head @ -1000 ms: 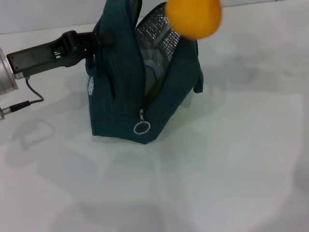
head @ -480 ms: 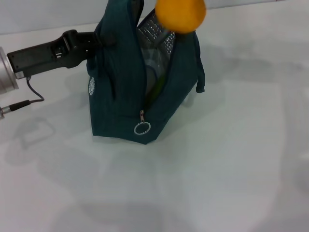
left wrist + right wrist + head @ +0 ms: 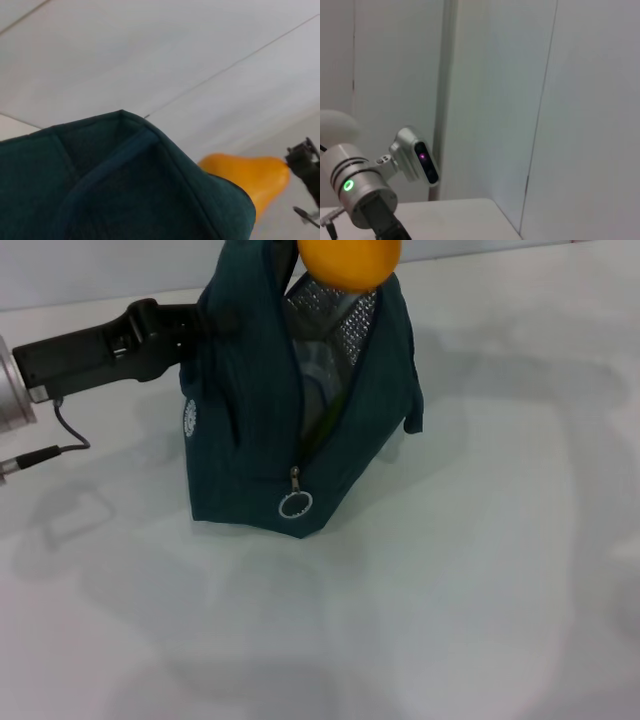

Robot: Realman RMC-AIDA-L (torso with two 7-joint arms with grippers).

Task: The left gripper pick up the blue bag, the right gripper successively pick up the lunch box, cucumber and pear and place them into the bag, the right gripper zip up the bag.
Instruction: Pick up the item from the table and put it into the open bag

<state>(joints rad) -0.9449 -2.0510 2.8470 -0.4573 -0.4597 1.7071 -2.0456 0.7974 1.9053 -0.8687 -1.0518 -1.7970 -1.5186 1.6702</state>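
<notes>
The pear (image 3: 352, 258) is hanging above the wide opening of the blue bag. My right gripper keeps lowering the pear until it sits inside the foil lining (image 3: 338, 335), and then lets go.
The blue bag (image 3: 250, 420) stands on the white table with its top open, showing silver foil lining (image 3: 335, 315). My left gripper (image 3: 205, 322) reaches in from the left and is shut on the bag's upper edge. The bag's fabric (image 3: 100, 185) fills the lower part of the left wrist view. The orange pear (image 3: 350, 260) hangs right over the bag's opening. At the stem end of the pear (image 3: 250, 175), the black tip of my right gripper (image 3: 304, 167) is shut on it. Inside the bag I see the clear lunch box (image 3: 318, 370) and a strip of green cucumber (image 3: 325, 422).
The zipper's metal ring pull (image 3: 294, 505) hangs at the bag's front end. The left arm's thin cable (image 3: 60, 430) trails over the table (image 3: 500, 570) at the left. The right wrist view shows only walls, the white table and the left arm's wrist (image 3: 362, 192) with its camera (image 3: 417, 160).
The pear has moved to the left, from beside the bag's right wall to over its opening. The bag and the left gripper have stayed put.
</notes>
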